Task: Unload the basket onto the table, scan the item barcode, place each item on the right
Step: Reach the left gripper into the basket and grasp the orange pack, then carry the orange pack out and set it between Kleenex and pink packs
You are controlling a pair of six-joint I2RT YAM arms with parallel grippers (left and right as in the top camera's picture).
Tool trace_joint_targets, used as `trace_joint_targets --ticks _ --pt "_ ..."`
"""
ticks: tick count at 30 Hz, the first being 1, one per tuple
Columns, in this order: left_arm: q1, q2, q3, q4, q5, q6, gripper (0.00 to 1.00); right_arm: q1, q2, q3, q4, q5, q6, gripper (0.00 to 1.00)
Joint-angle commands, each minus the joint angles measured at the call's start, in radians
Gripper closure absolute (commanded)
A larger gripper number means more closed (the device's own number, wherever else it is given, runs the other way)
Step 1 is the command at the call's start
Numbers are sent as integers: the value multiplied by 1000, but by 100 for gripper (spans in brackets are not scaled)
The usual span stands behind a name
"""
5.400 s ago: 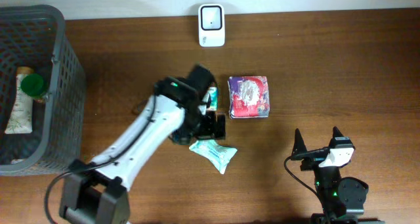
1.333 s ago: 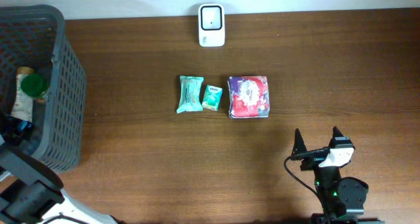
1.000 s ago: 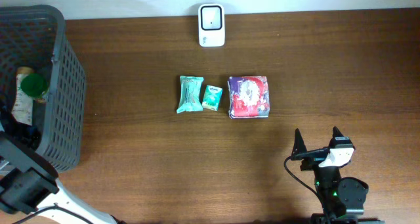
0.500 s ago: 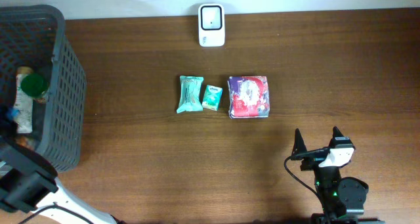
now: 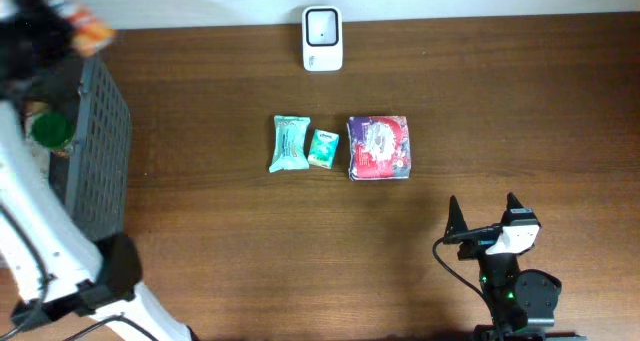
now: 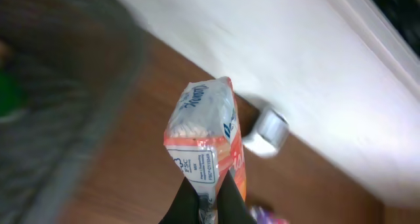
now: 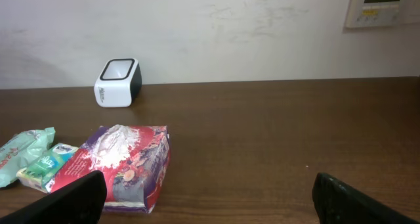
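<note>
The orange tissue packet (image 5: 94, 29) hangs clear of the grey basket's rim, so my left gripper should go on carrying it past the scanner and let go of it beside the purple packet.
An orange-and-white tissue packet (image 6: 205, 135) hangs in my left gripper (image 6: 207, 192), whose jaws are shut on its lower sealed edge. Seen from overhead, the packet (image 5: 90, 27) is blurred, high above the back rim of the grey basket (image 5: 104, 146) at the far left. The white barcode scanner (image 5: 322, 38) stands at the table's back edge, right of the packet; it also shows beyond the packet in the left wrist view as the scanner (image 6: 266, 131). My right gripper (image 5: 484, 217) rests open at the front right, holding nothing.
A teal packet (image 5: 290, 143), a small green packet (image 5: 322, 148) and a purple packet (image 5: 379, 147) lie in a row mid-table. The basket holds a green-lidded bottle (image 5: 49, 130). In the right wrist view the purple packet (image 7: 118, 163) lies ahead to the left.
My left gripper shut on the tissue packet inside the basket and rose with it, out over the basket's back rim. The right arm has not moved.
</note>
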Motion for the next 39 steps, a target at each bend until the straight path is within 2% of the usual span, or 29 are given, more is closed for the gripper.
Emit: trace_joint_targets --ticks 1,3,6,12,17,23,24,25,26,29,30,33,35,39 --pt "-190 5 -3 -48 -31 90 100 -5 -6 -9 -1 9 3 1" --pt "-319 40 -38 -91 -105 90 100 -5 -6 -9 -1 9 3 1" --pt "-456 98 -125 -93 -108 90 100 -5 -6 -9 -1 9 3 1" --pt "-685 252 -388 83 -107 85 100 -5 -6 -9 -1 9 3 1" --pt "-787 345 -539 281 -109 78 99 -5 -6 -9 -1 9 3 1" --pt "-807 431 -547 282 -153 78 95 -5 -6 -9 -1 9 3 2" --pt "-807 440 -547 275 -153 78 85 -5 -6 -9 -1 9 3 1" --pt "-807 446 -547 269 -153 78 59 -5 -6 -9 -1 9 3 1" --pt "-807 446 -547 267 -153 78 51 -5 -6 -9 -1 9 3 1" --pt "-807 446 -545 268 -143 78 37 -5 -6 -9 -1 9 3 1" --pt "-806 446 -544 269 -141 79 33 -5 -6 -9 -1 9 3 1" --pt "-784 444 -452 232 -141 79 33 -5 -6 -9 -1 9 3 1" --pt "-746 444 -308 157 -142 79 32 -5 -6 -9 -1 9 3 1" --pt "-616 444 102 -40 -142 79 25 -5 -6 -9 -1 9 3 1"
